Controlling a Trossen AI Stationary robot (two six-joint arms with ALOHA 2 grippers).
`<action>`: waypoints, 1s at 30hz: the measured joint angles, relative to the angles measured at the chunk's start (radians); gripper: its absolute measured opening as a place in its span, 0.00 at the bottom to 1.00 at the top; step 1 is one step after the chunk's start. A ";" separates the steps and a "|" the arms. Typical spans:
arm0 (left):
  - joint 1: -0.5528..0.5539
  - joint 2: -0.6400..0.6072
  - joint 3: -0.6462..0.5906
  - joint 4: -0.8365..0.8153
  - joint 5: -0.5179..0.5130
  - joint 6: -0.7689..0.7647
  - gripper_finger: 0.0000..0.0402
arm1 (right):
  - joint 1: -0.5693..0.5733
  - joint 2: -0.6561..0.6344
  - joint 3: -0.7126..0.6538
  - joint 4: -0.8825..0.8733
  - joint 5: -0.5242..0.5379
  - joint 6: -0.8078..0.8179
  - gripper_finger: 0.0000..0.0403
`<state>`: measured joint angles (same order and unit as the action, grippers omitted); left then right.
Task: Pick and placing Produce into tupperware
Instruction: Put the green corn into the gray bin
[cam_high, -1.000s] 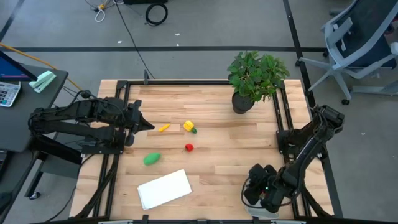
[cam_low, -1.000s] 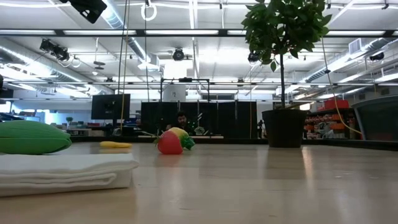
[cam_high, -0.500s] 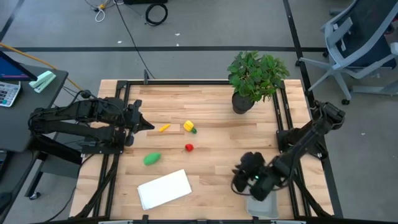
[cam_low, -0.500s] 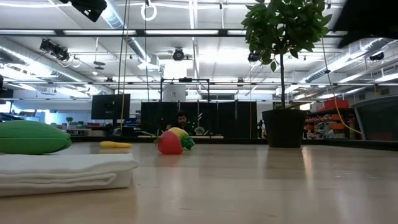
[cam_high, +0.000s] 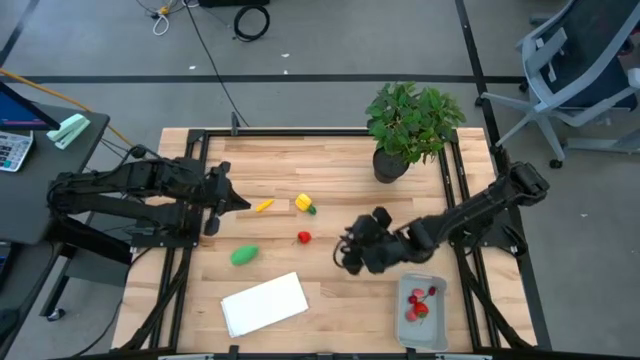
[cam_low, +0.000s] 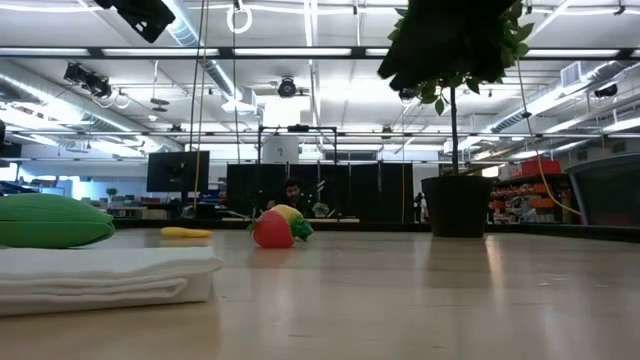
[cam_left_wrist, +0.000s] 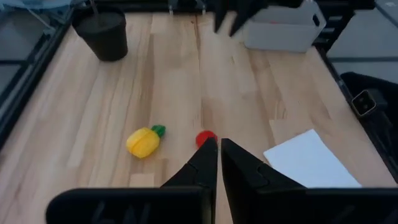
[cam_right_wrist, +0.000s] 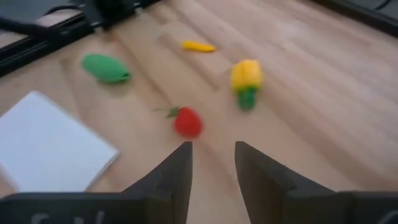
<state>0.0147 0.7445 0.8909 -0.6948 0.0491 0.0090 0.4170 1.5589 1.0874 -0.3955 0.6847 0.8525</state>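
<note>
My left gripper should open and pick up the green oval, because the green oval (cam_high: 244, 255) lies on my left gripper's side and my right gripper hovers far from it.
The pale tupperware (cam_high: 421, 308) sits at the table's near right corner with red and pink pieces inside. On the bare wood lie a red strawberry-like piece (cam_high: 304, 237), a yellow piece with a green stem (cam_high: 305, 204), a thin yellow-orange piece (cam_high: 263, 206) and a green oval (cam_high: 244, 255). My right gripper (cam_high: 348, 250) hovers open and holding nothing over the table's middle, right of the red piece (cam_right_wrist: 187, 121). My left gripper (cam_high: 236, 203) waits shut at the left side, near the thin yellow-orange piece; its wrist view shows the red piece (cam_left_wrist: 205, 137) just beyond its fingers.
A potted plant (cam_high: 411, 125) stands at the far right of the table. A flat white sheet (cam_high: 264, 304) lies near the front edge, left of centre. Bare wood lies between the produce and the tupperware.
My right gripper has risen off the tupperware at the near right corner and swung toward the table's left and far side, reaching the middle of the table near the red piece. The tupperware and its contents are now uncovered. The left arm stayed still.
</note>
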 joint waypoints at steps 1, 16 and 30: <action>0.000 0.013 0.000 -0.005 0.000 -0.002 0.07 | -0.017 0.000 0.000 -0.001 -0.003 -0.009 0.32; -0.002 0.382 0.000 0.020 -0.151 0.217 0.19 | -0.165 0.000 0.000 -0.001 -0.196 -0.297 0.46; -0.025 0.696 0.000 0.211 -0.150 0.098 0.47 | -0.243 0.000 0.000 0.000 -0.193 -0.358 0.56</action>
<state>-0.0101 1.4404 0.8913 -0.4835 -0.1011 0.1070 0.1745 1.5593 1.0874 -0.3955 0.4914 0.4943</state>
